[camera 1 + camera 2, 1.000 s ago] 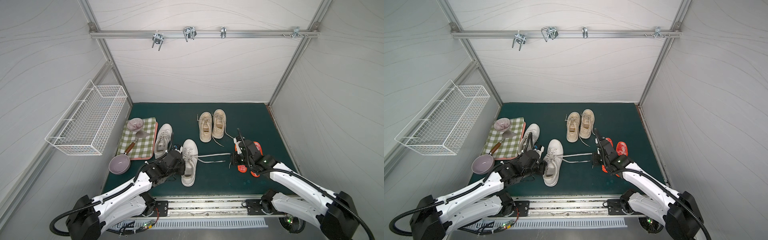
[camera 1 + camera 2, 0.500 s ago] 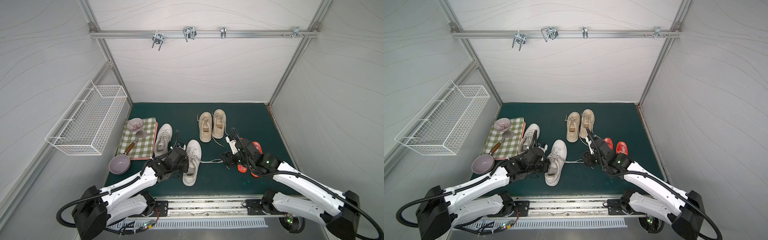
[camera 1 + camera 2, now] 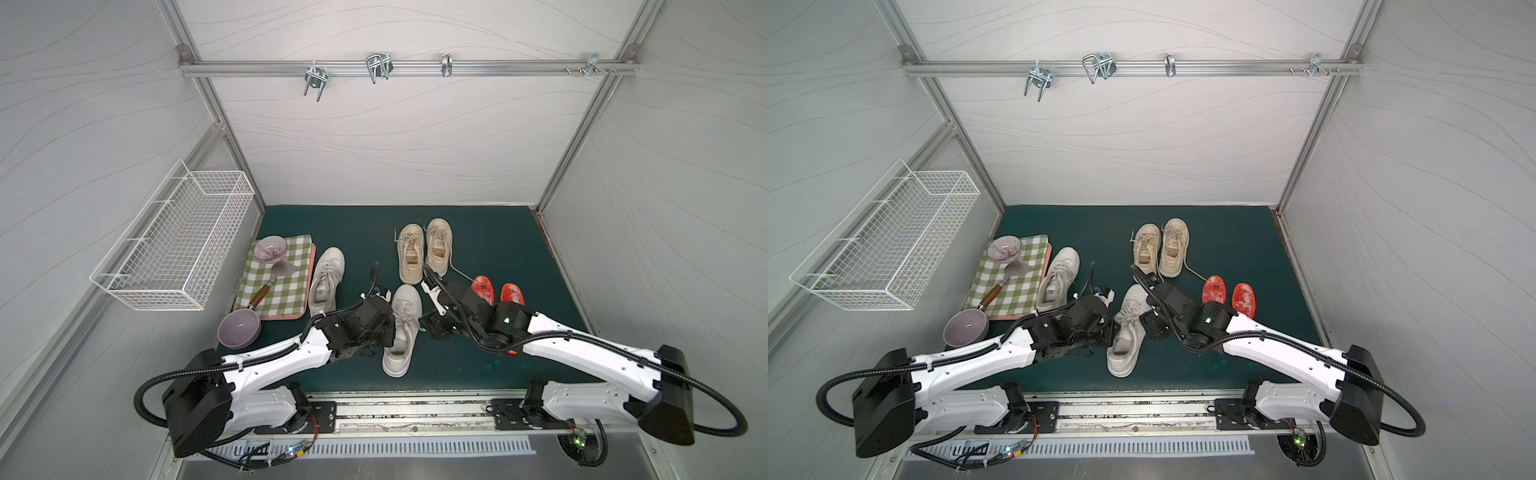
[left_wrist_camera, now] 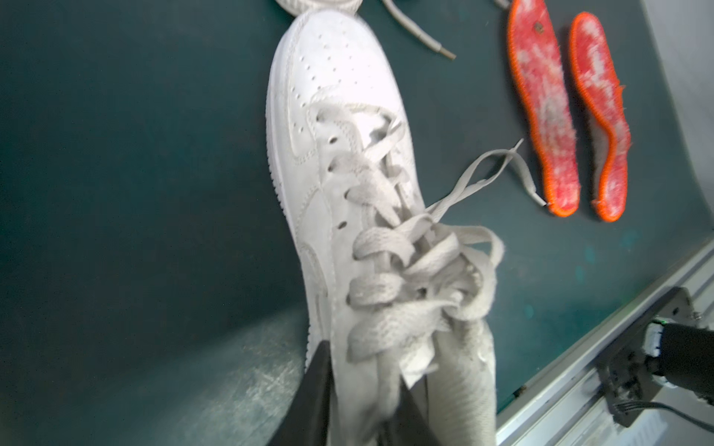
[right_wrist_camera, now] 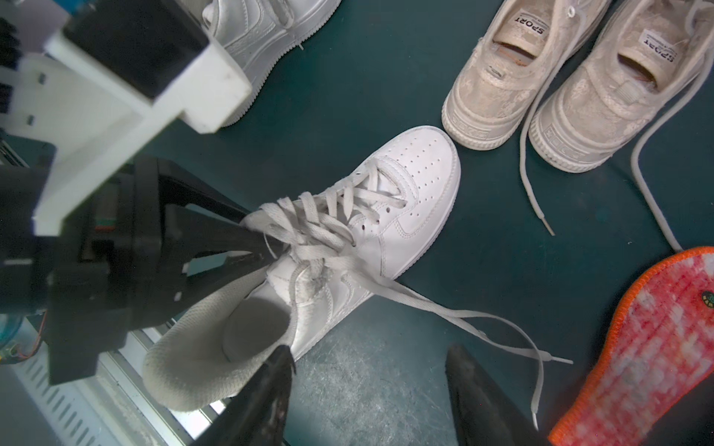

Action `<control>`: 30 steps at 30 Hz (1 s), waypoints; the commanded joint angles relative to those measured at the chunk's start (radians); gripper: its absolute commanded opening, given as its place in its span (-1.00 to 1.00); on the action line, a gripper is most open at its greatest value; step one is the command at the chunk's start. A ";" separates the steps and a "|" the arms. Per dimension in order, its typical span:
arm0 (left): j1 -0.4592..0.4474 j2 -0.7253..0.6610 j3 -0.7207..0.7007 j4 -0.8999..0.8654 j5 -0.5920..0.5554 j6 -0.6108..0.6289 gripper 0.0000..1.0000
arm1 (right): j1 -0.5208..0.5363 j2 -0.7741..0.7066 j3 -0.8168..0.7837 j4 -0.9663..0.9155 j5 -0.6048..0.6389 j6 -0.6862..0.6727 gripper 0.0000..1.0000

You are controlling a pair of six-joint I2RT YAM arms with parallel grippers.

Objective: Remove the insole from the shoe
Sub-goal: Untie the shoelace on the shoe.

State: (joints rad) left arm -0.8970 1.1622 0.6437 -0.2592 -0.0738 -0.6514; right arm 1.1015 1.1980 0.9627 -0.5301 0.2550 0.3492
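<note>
The laces cross over the white shoe's tongue (image 4: 405, 316), so my left gripper should steady the shoe's side while my right gripper pulls the laces loose (image 4: 395, 236) first.
The white shoe (image 3: 401, 328) lies mid-mat with its toe pointing away, and its laces (image 5: 444, 312) are undone and loose. Its insole sits inside; the pale heel part (image 5: 257, 328) shows through the opening. My left gripper (image 3: 390, 329) reaches in from the left, its fingers closed on the shoe's side wall by the upper laces (image 4: 363, 367). My right gripper (image 5: 369, 351) hovers at the shoe's right, by the heel collar. It is open, with only bare mat between its fingers. In a top view it is low beside the shoe (image 3: 1148, 326).
Two orange-red insoles (image 3: 484, 289) (image 3: 511, 293) lie on the mat to the right. A beige pair of shoes (image 3: 424, 249) stands behind, and a second white shoe (image 3: 326, 276) is on the left. Further left are a checked cloth (image 3: 291, 291) with dishes, a purple bowl (image 3: 240, 328) and a wire basket (image 3: 178, 241).
My right gripper opened, let the lace go and swung left toward the shoe's heel. The shoe slid right and turned with my left gripper, whose fingers have spread slightly.
</note>
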 commanded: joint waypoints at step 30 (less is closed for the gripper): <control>-0.002 -0.034 -0.152 0.256 0.069 -0.063 -0.51 | 0.101 0.416 0.246 -0.075 0.230 -0.073 -0.09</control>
State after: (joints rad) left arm -0.8974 1.1137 0.4820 -0.0441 -0.0219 -0.7059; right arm 1.1938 1.5948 1.1873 -0.5770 0.4568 0.2798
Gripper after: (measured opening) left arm 0.247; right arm 0.458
